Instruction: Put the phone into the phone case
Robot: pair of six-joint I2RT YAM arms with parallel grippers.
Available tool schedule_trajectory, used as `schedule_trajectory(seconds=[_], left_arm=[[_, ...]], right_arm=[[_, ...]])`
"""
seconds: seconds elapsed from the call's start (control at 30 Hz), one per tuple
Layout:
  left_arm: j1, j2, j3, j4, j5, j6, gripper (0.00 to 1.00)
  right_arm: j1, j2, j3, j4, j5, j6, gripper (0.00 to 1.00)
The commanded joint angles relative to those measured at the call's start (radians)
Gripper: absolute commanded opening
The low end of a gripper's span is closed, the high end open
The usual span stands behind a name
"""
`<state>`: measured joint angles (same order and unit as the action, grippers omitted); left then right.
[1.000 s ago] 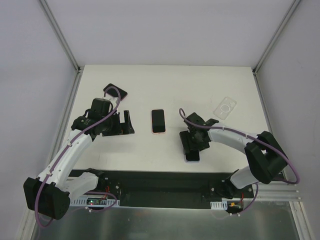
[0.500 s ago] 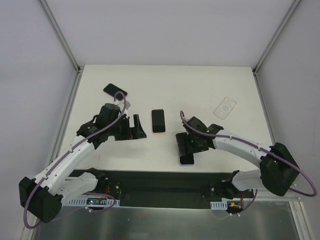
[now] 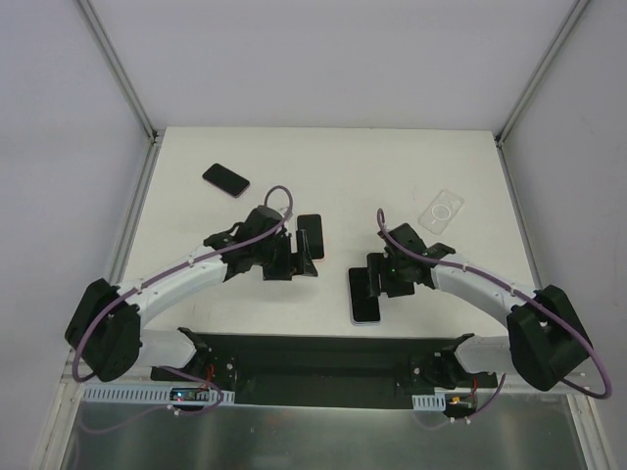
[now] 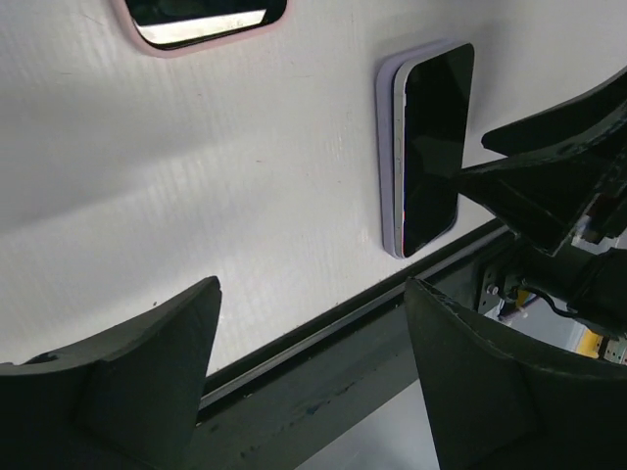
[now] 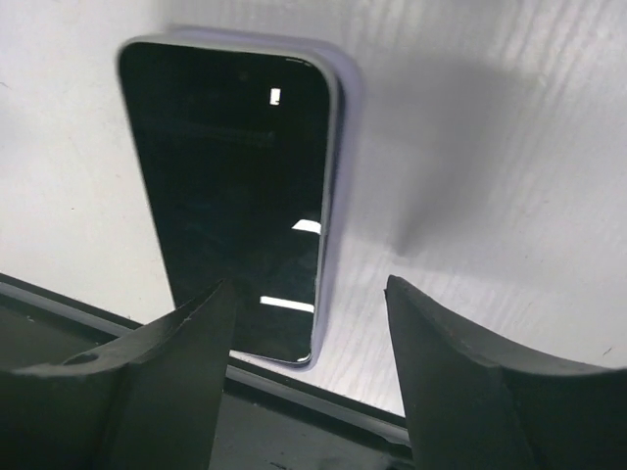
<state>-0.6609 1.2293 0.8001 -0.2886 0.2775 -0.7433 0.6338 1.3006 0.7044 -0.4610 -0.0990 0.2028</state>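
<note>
The phone is sitting above the lavender case's rim (image 5: 350, 108), so the robot's left gripper should steady the phone's other side (image 5: 143, 157) while the right gripper lifts and squeezes both together.
A dark-screened phone (image 3: 364, 299) lies flat near the table's front edge, resting in or on a lavender case whose rim shows along one side. It also shows in the right wrist view (image 5: 230, 186) and the left wrist view (image 4: 431, 147). My right gripper (image 3: 377, 278) is open and empty, just above the phone's far end (image 5: 309, 377). My left gripper (image 3: 299, 258) is open and empty (image 4: 313, 367), to the left of that phone and over the near end of a pink-edged phone (image 3: 311, 230).
A clear case (image 3: 441, 210) lies at the right back. A black phone (image 3: 226, 179) lies at the left back. The pink-edged phone shows at the top of the left wrist view (image 4: 206, 15). The black base rail (image 3: 313, 357) runs along the front edge.
My left arm has swung right from the table's left side to the centre and now partly covers the pink-edged phone. My right gripper has shifted slightly right, and more of the lavender-cased phone shows.
</note>
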Motion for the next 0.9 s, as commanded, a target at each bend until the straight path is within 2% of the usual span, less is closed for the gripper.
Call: schedule_trajectory(seconds=[0.0, 0.03, 0.27, 0.33, 0.4, 0.67, 0.87], left_arm=[[-0.063, 0.137, 0.056, 0.114, 0.011, -0.056, 0.72], [-0.071, 0.195, 0.080, 0.138, 0.017, -0.060, 0.65], [-0.147, 0.418, 0.226, 0.175, 0.028, -0.053, 0.39], [-0.161, 0.475, 0.264, 0.183, 0.038, -0.053, 0.37], [-0.170, 0.505, 0.286, 0.186, 0.048, -0.053, 0.33], [-0.194, 0.616, 0.338, 0.190, 0.052, -0.044, 0.31], [-0.206, 0.654, 0.344, 0.192, 0.051, -0.051, 0.28]], right_arm=[[-0.084, -0.038, -0.046, 0.097, -0.144, -0.019, 0.63], [-0.112, -0.041, -0.060, 0.104, -0.162, -0.022, 0.62], [-0.207, -0.104, -0.150, 0.185, -0.248, -0.009, 0.53], [-0.268, -0.116, -0.183, 0.232, -0.321, -0.009, 0.53], [-0.298, -0.141, -0.226, 0.283, -0.395, -0.017, 0.58], [-0.342, -0.181, -0.270, 0.297, -0.422, -0.025, 0.66], [-0.348, -0.147, -0.306, 0.358, -0.447, 0.017, 0.67]])
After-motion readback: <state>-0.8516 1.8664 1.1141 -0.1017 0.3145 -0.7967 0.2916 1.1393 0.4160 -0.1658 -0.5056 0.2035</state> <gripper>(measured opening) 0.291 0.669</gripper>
